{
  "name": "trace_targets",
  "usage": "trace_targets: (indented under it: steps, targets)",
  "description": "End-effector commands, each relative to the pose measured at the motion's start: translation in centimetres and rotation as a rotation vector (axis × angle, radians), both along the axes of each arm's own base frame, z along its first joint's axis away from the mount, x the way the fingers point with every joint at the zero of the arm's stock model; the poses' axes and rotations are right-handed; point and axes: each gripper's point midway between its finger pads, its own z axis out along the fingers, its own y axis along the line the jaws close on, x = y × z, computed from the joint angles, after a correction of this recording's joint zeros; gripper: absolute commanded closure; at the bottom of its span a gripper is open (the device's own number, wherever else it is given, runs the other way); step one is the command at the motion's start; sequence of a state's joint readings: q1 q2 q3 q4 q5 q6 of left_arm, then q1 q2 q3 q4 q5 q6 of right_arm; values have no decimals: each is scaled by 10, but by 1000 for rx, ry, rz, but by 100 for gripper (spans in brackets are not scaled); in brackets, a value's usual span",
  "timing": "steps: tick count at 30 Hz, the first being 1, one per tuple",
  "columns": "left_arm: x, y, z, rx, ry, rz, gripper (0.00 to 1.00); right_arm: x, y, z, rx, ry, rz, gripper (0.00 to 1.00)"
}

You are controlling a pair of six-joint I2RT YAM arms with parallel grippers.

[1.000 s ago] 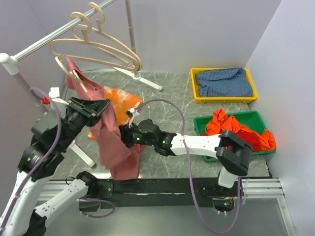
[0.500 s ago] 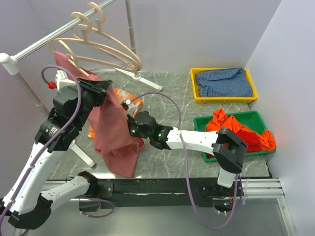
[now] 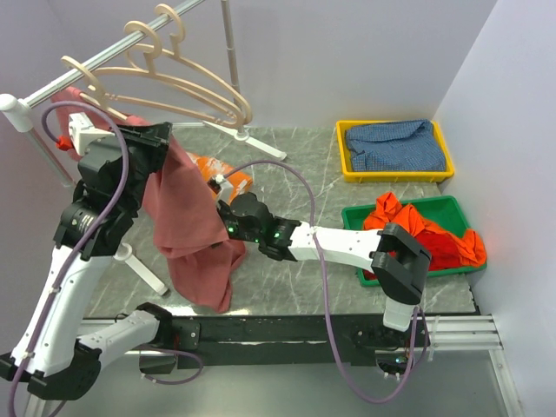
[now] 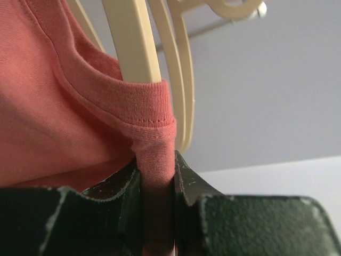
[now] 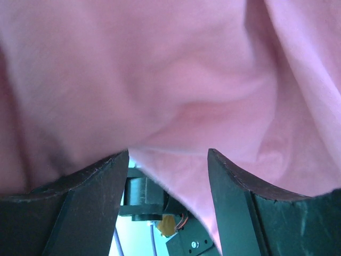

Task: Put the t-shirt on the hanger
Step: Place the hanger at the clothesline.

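Note:
The hanger arm is inside the ribbed collar (image 4: pixel 146 104), so my left gripper should keep easing the t-shirt toward the rail (image 3: pixel 80 75) and let go once the hanger holds the t-shirt up.
The dusty-rose t-shirt (image 3: pixel 187 217) hangs from my left gripper (image 3: pixel 159 143), raised on the pale beige hanger (image 3: pixel 130 76) inside it, at the rail. In the left wrist view my left gripper (image 4: pixel 158 170) is shut on the ribbed collar of the t-shirt (image 4: pixel 64 106), and a hanger arm (image 4: pixel 133 42) runs up behind the collar. My right gripper (image 3: pixel 224 213) is low at the shirt's right side. In the right wrist view my right gripper (image 5: pixel 168 154) is open, with the shirt cloth (image 5: pixel 170 69) draped against and between its fingers (image 5: pixel 96 181).
Two more like hangers (image 3: pixel 174 39) hang on the metal rail (image 3: pixel 95 62). An orange cloth with white marks (image 3: pixel 228 176) lies on the table. A yellow tray (image 3: pixel 395 174) holds a blue cloth; a green tray (image 3: pixel 356 221) holds a red-orange garment. A stand foot (image 3: pixel 143 269) is to the left of the shirt.
My left gripper has lifted the t-shirt up and to the left, together with the hanger inside it, to the rail. My right gripper has shifted slightly left and further from the arm bases with the hanging cloth.

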State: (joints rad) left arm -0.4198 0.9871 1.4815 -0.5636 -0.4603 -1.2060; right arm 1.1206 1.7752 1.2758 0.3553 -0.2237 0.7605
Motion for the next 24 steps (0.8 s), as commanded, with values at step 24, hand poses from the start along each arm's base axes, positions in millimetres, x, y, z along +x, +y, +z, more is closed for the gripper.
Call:
trace_targets:
  steps: [24]
  targets:
    - [34, 28, -5, -17, -40, -10, 63, 4, 2, 2, -13, -34, -7, 31]
